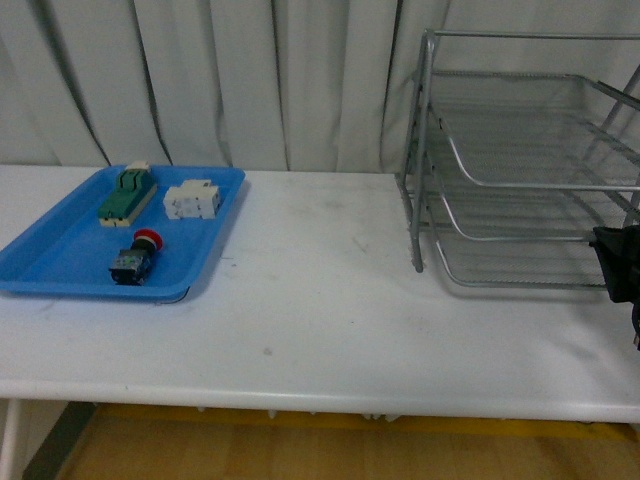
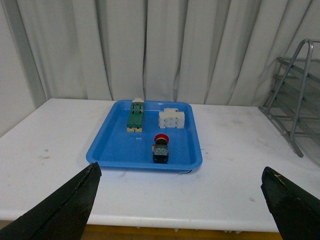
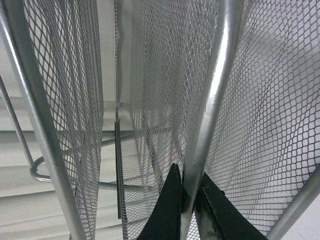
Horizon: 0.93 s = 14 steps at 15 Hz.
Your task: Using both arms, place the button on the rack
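Note:
I expect the rack's lower level [image 1: 530, 240] to slide out forward when I pull it, because the level's front rim is separate from the rack's base tube [image 1: 520, 286].
The button [image 1: 135, 257], red cap on a dark body, lies in the blue tray [image 1: 60, 262] at the table's left; it also shows in the left wrist view [image 2: 161, 148]. The silver three-tier rack [image 1: 520, 160] stands at the right. My right gripper [image 1: 618, 262] is shut on a rack frame tube [image 3: 210, 100]; the dark fingers [image 3: 167, 210] pinch the tube from both sides. My left gripper [image 2: 180, 207] is open and empty, hovering near the table's front edge, well short of the tray [image 2: 115, 150].
A green-and-beige block [image 1: 127, 194] and a white block [image 1: 192, 199] lie at the back of the tray. White curtains hang behind the table. The rack's legs [image 2: 295, 120] show at the right of the left wrist view.

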Tool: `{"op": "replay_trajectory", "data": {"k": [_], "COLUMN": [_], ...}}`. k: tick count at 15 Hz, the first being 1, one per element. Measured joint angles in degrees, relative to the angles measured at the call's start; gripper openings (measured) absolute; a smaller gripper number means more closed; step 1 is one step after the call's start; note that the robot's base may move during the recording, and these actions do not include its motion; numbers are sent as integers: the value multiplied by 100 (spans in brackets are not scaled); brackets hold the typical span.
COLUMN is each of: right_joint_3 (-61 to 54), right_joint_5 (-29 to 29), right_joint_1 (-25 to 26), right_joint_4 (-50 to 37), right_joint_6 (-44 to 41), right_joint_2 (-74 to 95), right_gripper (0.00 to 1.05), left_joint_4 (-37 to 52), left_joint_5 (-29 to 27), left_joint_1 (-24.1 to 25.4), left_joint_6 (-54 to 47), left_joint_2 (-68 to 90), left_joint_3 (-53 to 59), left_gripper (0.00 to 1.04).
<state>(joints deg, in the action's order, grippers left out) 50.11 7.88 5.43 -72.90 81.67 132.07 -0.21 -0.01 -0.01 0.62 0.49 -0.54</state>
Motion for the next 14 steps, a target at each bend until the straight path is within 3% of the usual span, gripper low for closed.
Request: {"op": "replay_trajectory", "data": {"k": [4,14], "right_joint_3": [-293,-2444], "right_joint_5": [57,575], "right_joint_1": [33,184], "right_joint_4": [-39,-175], "right_joint_6": [83,-251], "right_joint_2": [-149,-1303], "right_gripper": [5,5], "left_joint_4": [0,0], "left_joint_5": [0,0], "left_joint_1": [0,0], "left_joint_6": [0,0], "left_joint_2": [0,0], "left_joint_3": [0,0], "left_gripper": [98,98]}}
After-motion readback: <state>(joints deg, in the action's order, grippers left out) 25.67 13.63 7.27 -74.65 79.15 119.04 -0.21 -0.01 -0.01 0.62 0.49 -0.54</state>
